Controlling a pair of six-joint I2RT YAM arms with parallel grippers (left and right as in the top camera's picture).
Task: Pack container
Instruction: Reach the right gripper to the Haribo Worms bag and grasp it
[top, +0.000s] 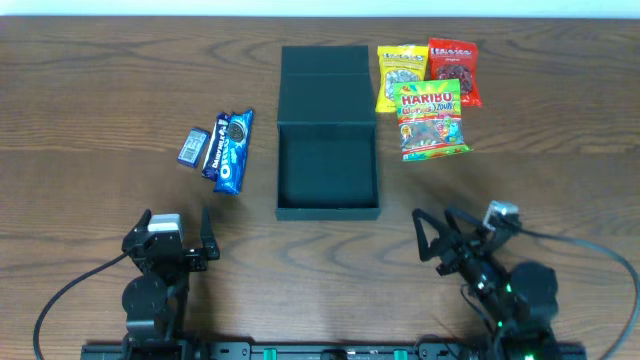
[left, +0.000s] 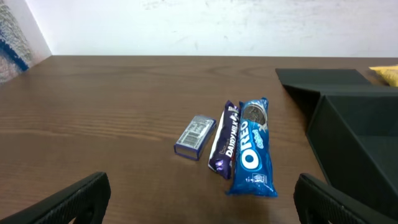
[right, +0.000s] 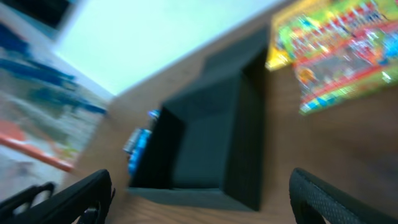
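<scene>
The robot's right gripper has an open way to the green Haribo bag on top of its neighbours (top: 429, 97), so it should keep moving toward the bag's middle (top: 433, 130) and close there.
The container (top: 327, 212), a dark teal-black square box, stands open and empty at the table's middle, its flap lid (top: 326, 85) laid back behind it. It also shows in the left wrist view (left: 357, 140) and, blurred, in the right wrist view (right: 245, 155). Left of it lie a blue Oreo packet (top: 233, 152) (left: 254, 146), a purple Dairy Milk bar (top: 213, 150) (left: 225, 138) and a small blue-grey packet (top: 192, 146) (left: 194, 136). My left gripper (top: 176, 236) (left: 199, 205) is open and empty near the front edge. My right gripper (top: 440, 238) (right: 199, 199) is open and empty at the front right.
Right of the lid lie a yellow Haribo bag (top: 400, 76), a red Haribo bag (top: 453, 70) and a green Haribo bag (top: 430, 122) (right: 345, 46). Cables trail from both arms along the front edge.
</scene>
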